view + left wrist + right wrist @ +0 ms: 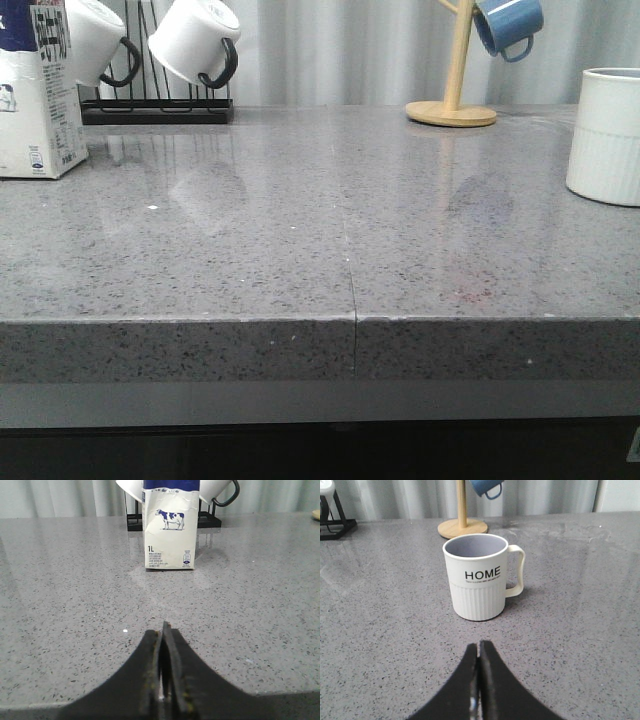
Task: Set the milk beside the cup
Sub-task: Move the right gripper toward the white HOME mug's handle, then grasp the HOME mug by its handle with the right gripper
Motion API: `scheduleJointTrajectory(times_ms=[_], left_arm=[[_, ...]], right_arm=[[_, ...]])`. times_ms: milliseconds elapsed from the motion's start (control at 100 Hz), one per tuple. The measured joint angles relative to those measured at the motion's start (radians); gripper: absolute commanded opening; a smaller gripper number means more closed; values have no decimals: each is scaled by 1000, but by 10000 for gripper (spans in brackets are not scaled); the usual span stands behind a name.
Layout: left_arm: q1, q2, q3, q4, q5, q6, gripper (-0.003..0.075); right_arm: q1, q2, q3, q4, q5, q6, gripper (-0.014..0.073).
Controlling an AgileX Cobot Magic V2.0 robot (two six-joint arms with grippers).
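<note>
The cup is upright and its cream handle is standing clear over open counter (pixel 552 582), so my right gripper should go on moving toward that handle (pixel 521 572) before it closes around it.
The milk (pixel 40 100), a tall white carton with a dark blue top and a cow picture, stands upright at the far left of the grey counter; it also shows in the left wrist view (pixel 170 527). The cup (pixel 606 135), a white mug with a ribbed lower half, stands at the far right; the right wrist view shows its "HOME" lettering and cream handle (pixel 479 577). My left gripper (pixel 163 630) is shut and empty, well short of the milk. My right gripper (pixel 479 647) is shut and empty, short of the cup. Neither gripper shows in the front view.
A black rack (pixel 155 105) with two white black-handled mugs (pixel 195 40) stands behind the milk. A wooden mug stand (pixel 452 110) holding a blue mug (pixel 508 25) stands at the back right. The counter's front edge (pixel 350 320) runs across the front view.
</note>
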Motion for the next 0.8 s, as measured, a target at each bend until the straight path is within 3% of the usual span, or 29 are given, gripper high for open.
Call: scheduleJointTrajectory(times_ms=[90, 260, 490, 570, 650, 800], left_arm=[[0, 0, 0, 0, 0, 0, -21], [0, 0, 0, 0, 0, 0, -21], [0, 0, 0, 0, 0, 0, -21], [0, 0, 0, 0, 0, 0, -21], [0, 0, 0, 0, 0, 0, -21], [0, 0, 0, 0, 0, 0, -21]], right_arm=[[0, 65, 0, 0, -37, 0, -18], [0, 192, 0, 0, -135, 0, 248], [0, 401, 0, 0, -352, 0, 277], [-9, 481, -4, 0, -426, 0, 330], [-40, 565, -8, 0, -503, 0, 381], [-122, 701, -34, 0, -598, 0, 384]])
